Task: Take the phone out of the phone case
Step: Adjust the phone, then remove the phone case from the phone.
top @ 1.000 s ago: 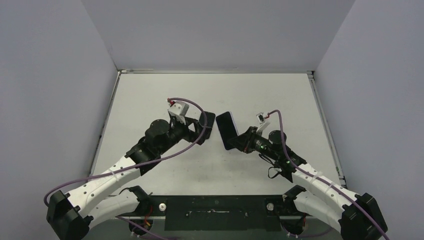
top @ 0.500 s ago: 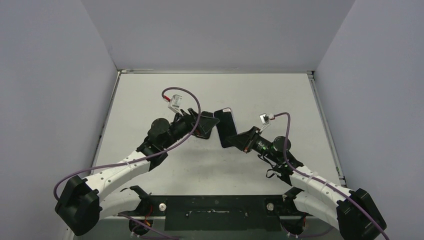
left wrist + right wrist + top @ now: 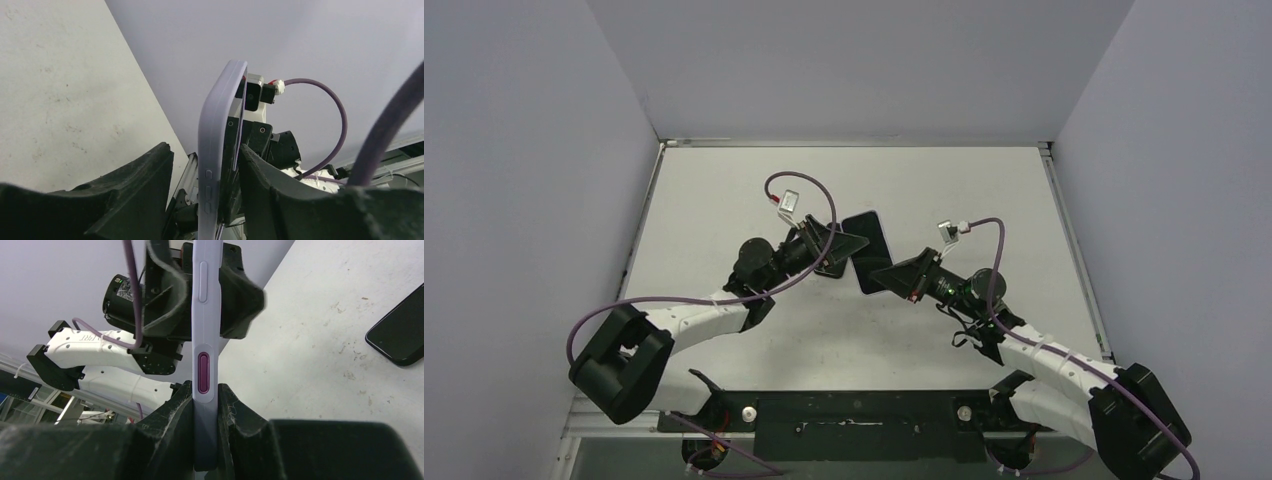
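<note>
The phone and case are pinched together in my right gripper near the magenta button, so my left gripper should hold them while my right gripper takes the case's bottom rim.
A lavender phone case hangs above the table's middle between both arms. Seen edge-on in the right wrist view, the case has a magenta button, and my right gripper is shut on its lower end. In the left wrist view the case stands upright with the phone's dark face on its right side. My left gripper straddles the other end. Its right finger stands just clear of the dark face, while a wider gap shows between the left finger and the case.
A black, flat, phone-like slab lies on the white table in the right wrist view. Purple cables loop over both wrists. Grey walls enclose the table on three sides.
My left arm has reached in over the case's far end and its jaws have narrowed around it. The right gripper has carried the case slightly up and left, still gripping.
</note>
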### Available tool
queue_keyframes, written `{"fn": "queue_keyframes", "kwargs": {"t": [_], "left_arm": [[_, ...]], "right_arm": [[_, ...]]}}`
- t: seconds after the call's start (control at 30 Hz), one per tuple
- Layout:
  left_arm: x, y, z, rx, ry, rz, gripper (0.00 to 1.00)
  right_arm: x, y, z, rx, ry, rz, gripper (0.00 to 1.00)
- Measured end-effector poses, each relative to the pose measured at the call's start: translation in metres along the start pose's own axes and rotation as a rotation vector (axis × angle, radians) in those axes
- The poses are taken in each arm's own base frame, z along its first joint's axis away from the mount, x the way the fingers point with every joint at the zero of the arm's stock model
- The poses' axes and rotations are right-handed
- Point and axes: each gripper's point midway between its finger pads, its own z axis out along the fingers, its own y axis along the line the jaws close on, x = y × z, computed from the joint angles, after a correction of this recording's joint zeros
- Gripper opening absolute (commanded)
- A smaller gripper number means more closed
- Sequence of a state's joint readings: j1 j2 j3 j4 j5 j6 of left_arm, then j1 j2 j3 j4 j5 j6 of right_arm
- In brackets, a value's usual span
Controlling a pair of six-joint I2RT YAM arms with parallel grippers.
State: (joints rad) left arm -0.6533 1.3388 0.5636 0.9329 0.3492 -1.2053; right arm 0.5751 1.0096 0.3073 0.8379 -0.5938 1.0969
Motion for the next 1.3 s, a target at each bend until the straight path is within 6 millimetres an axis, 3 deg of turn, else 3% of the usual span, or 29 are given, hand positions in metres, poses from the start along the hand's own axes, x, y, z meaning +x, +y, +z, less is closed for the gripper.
{"fn": "queue_keyframes", "kwargs": {"t": [0.17, 0.27, 0.4, 0.57, 0.63, 0.87, 1.07, 1.3], "left_arm": [[-0.001, -0.011, 0.002, 0.075, 0.011, -0.044, 0.00], [-0.005, -0.023, -0.001, 0.126, 0.007, -0.041, 0.00], [-0.011, -0.031, -0.003, 0.150, -0.007, -0.034, 0.00], [-0.019, -0.030, -0.008, 0.090, -0.049, -0.053, 0.00], [-0.026, -0.031, -0.012, 0.056, -0.087, -0.059, 0.00], [-0.051, -0.031, -0.028, -0.053, -0.228, -0.062, 0.00], [-0.061, -0.019, -0.031, -0.119, -0.297, -0.103, 0.00], [-0.062, -0.023, -0.031, -0.130, -0.349, -0.139, 0.00]], "right_arm": [[0.001, 0.003, 0.003, -0.019, 0.014, 0.014, 0.00], [-0.004, 0.014, 0.005, -0.055, 0.013, 0.025, 0.07], [-0.008, 0.020, 0.008, -0.074, 0.008, 0.007, 0.41], [-0.014, 0.022, 0.008, -0.076, -0.014, -0.050, 0.67], [-0.014, 0.023, 0.007, -0.071, -0.020, -0.066, 0.74], [-0.004, 0.032, 0.009, -0.070, -0.019, -0.116, 0.76], [0.009, 0.034, 0.016, -0.079, 0.001, -0.109, 0.76], [0.011, 0.030, 0.031, -0.082, -0.003, -0.102, 0.64]]}}
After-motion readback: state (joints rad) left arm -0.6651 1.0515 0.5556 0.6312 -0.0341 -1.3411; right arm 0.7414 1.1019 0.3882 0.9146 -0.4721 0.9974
